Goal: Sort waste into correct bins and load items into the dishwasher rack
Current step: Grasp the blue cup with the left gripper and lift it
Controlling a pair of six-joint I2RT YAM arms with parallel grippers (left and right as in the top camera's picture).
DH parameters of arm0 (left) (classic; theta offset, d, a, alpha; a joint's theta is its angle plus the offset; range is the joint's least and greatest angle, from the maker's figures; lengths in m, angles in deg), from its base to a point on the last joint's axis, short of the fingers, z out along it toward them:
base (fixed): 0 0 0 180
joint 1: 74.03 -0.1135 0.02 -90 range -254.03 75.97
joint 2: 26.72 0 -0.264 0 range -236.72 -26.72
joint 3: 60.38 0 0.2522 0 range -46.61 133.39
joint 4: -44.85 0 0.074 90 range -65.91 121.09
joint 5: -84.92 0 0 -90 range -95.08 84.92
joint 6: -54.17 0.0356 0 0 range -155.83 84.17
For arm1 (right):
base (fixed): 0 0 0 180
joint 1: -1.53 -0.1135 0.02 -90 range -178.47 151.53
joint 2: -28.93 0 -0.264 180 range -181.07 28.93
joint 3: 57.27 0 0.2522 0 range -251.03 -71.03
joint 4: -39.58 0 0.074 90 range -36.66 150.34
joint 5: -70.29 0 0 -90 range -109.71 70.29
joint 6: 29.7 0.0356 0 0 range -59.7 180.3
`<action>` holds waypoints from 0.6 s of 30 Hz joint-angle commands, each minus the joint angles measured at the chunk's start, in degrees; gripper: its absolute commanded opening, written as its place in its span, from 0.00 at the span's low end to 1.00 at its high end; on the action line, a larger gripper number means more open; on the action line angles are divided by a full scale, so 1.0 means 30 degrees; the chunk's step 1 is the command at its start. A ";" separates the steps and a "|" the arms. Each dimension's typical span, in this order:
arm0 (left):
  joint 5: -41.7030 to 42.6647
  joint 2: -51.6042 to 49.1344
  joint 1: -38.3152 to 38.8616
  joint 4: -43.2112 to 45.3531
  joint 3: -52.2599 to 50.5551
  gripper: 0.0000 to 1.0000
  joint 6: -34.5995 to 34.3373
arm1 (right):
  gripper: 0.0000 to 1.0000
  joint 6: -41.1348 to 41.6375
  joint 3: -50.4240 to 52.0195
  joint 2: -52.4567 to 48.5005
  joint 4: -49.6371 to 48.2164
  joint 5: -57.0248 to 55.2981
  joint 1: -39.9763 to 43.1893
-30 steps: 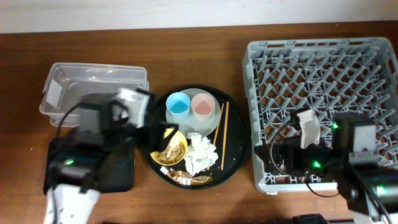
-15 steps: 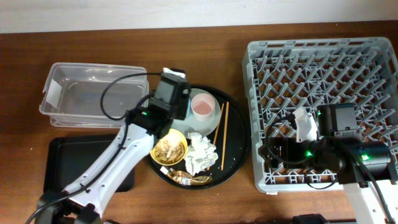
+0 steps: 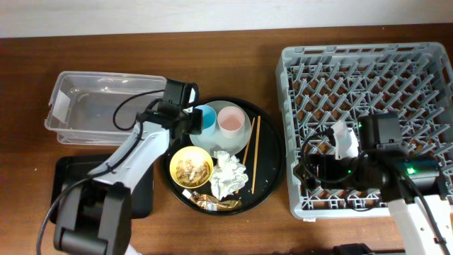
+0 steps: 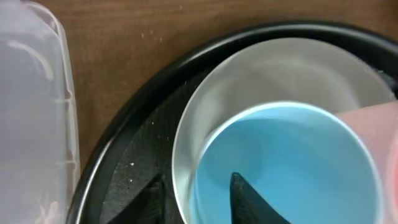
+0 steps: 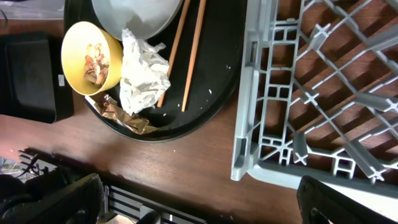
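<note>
My left gripper should pick up the blue cup (image 3: 208, 119) and hand it to my right gripper for loading, as the cup is by my left gripper, far from the dishwasher rack (image 3: 354, 99).
My left gripper (image 3: 196, 122) (image 4: 198, 202) is closing on the blue cup's wall (image 3: 207, 119) (image 4: 292, 168). One finger is inside the cup and one outside, with the wall between them and a little gap on each side. The blue cup and the pink cup (image 3: 230, 122) (image 4: 380, 140) stand on the pale plate (image 3: 243, 138) (image 4: 280, 68). The yellow bowl (image 3: 191, 168) (image 5: 93, 62) holds brown scraps. A crumpled napkin (image 3: 228, 175) (image 5: 143, 71), a foil wrapper (image 3: 212, 200) (image 5: 121, 115) and two chopsticks (image 3: 253, 152) (image 5: 193, 50) lie nearby. My right gripper (image 3: 306, 172) (image 5: 205, 199) hangs wide open and empty at the dishwasher rack's (image 3: 368, 71) (image 5: 323, 81) front left corner.
All the tableware rests on a large round black tray (image 3: 272, 159) (image 4: 143, 106). The clear tub (image 3: 106, 106) (image 4: 31, 112) stands at the back left, the flat black tray (image 3: 67, 170) (image 5: 31, 74) in front of it. The table's front edge runs well in front of my right gripper.
My left arm has swung from above the flat black tray up to the blue cup, and its jaws have narrowed around the cup's wall. The right arm has shifted only slightly.
</note>
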 commanded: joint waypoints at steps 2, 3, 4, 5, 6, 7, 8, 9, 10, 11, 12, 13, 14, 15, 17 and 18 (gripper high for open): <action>0.0342 -0.0248 -0.0036 0.0219 0.0379 0.10 -0.0044 | 0.98 0.0044 -0.0182 -0.0437 0.0182 -0.0153 0.0029; 0.0350 -0.0146 -0.0036 0.0000 0.0729 0.05 -0.0051 | 0.98 0.0036 -0.0182 -0.0452 0.0291 -0.0160 0.0029; 0.0350 0.0219 -0.0036 -0.0510 0.1399 0.01 -0.0051 | 0.98 0.0036 -0.0182 -0.0452 0.0393 -0.0160 0.0029; 0.0342 0.0576 -0.0036 -0.0969 0.1902 0.01 -0.0051 | 0.98 0.0036 -0.0182 -0.0452 0.0474 -0.0160 0.0029; 0.0342 0.0969 -0.0036 -0.1574 0.2375 0.01 -0.0051 | 0.98 0.0036 -0.0182 -0.0452 0.0525 -0.0160 0.0029; 0.0313 0.1384 -0.0036 -0.2266 0.2805 0.01 -0.0044 | 0.98 0.0036 -0.0182 -0.0452 0.0532 -0.0160 0.0029; 0.0109 0.2149 -0.0058 -0.3796 0.3512 0.01 -0.0036 | 0.99 0.0044 -0.0182 -0.0452 0.0532 -0.0146 0.0029; 0.0117 0.2761 -0.0102 -0.4969 0.4007 0.01 -0.0044 | 0.98 0.0044 -0.0182 -0.0444 0.0532 -0.0058 0.0029; 0.0124 0.3395 -0.0175 -0.6149 0.4459 0.01 -0.0044 | 0.98 0.0029 -0.0182 -0.0444 0.0532 0.0357 0.0029; 0.0707 0.4481 -0.0350 -0.7679 0.5005 0.01 -0.0044 | 0.98 -0.0219 -0.0182 -0.0401 0.0415 0.2018 0.0029; 0.3956 0.5967 -0.0867 -0.8561 0.5362 0.00 -0.0036 | 1.00 -0.0962 -0.0189 -0.0299 0.0036 0.4466 0.0029; 0.5617 0.6652 -0.1217 -0.8590 0.5384 0.01 -0.0029 | 0.98 -0.1013 -0.0189 -0.0204 -0.0357 0.5901 0.0029; 0.8429 0.7635 -0.1829 -0.8561 0.5384 0.00 -0.0036 | 0.95 -0.1421 -0.0226 0.0000 -0.0969 0.7730 0.0036; 1.1052 0.8510 -0.2586 -0.8546 0.5384 0.00 -0.0036 | 0.93 -0.1923 -0.0299 0.0189 -0.1545 0.9398 0.0029; 1.7551 0.9836 -0.4248 -0.8306 0.5384 0.00 -0.0029 | 0.92 -0.2783 -0.0678 0.0765 -0.3650 1.4192 0.0029; 2.0961 1.0171 -0.4911 -0.7839 0.5384 0.01 -0.0036 | 0.92 -0.2769 -0.0874 0.0962 -0.5071 1.6349 0.0029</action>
